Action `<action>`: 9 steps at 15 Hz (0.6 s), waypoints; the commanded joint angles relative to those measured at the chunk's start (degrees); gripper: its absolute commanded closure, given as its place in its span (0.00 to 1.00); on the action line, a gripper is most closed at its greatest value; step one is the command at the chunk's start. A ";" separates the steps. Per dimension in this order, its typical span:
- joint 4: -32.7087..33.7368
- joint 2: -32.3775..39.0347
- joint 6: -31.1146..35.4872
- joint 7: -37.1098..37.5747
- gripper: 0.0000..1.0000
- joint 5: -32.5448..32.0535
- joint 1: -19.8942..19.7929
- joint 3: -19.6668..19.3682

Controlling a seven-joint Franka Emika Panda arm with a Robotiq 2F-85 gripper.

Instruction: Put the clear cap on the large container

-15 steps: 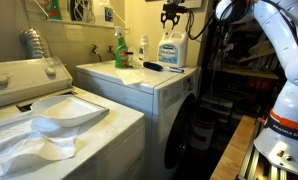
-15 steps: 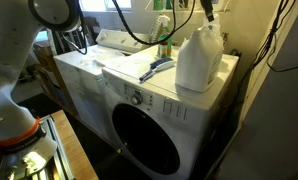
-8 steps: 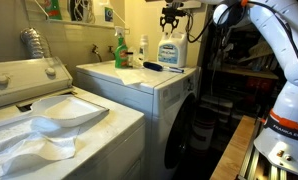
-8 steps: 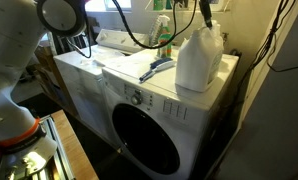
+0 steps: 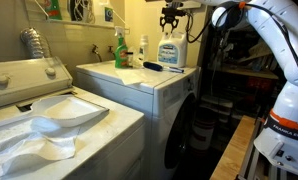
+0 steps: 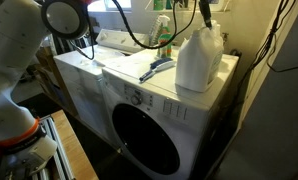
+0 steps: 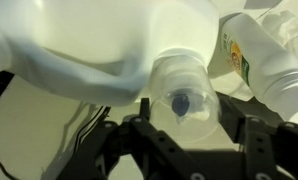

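Note:
The clear cap (image 7: 184,78) is over the large container's neck, held by its sides in my gripper. I should open my gripper, move up, close it and push on the cap's top (image 7: 182,104).
The large container (image 5: 170,52) is a whitish jug with a blue label. It stands on the right side of the dryer top and shows in both exterior views (image 6: 199,58). My gripper (image 5: 170,17) hangs straight above its neck (image 6: 204,14). In the wrist view the clear cap (image 7: 184,90) sits between my fingers (image 7: 139,118), over the jug's top, with the jug's white body (image 7: 79,50) behind it. The gripper (image 7: 186,112) is shut on the cap. Whether the cap touches the neck is not clear.
A green spray bottle (image 5: 119,50) and a small white bottle (image 5: 143,48) stand left of the jug on the dryer (image 6: 139,100). A dark brush (image 5: 154,66) lies in front of them. A top-load washer (image 5: 49,110) is beside the dryer. A wall is close behind.
The gripper stays above the jug's neck with the cap. Only the arm's upper links have shifted a little.

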 commanded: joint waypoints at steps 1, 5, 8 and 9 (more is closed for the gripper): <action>3.01 2.38 -1.05 -0.19 0.06 1.08 -1.35 0.47; 3.28 1.61 -0.64 -0.88 0.00 0.93 -1.08 0.72; 3.36 0.33 -1.02 -2.03 0.00 0.16 -0.58 0.38; 3.58 0.02 -0.77 -2.75 0.00 -0.17 -0.47 0.24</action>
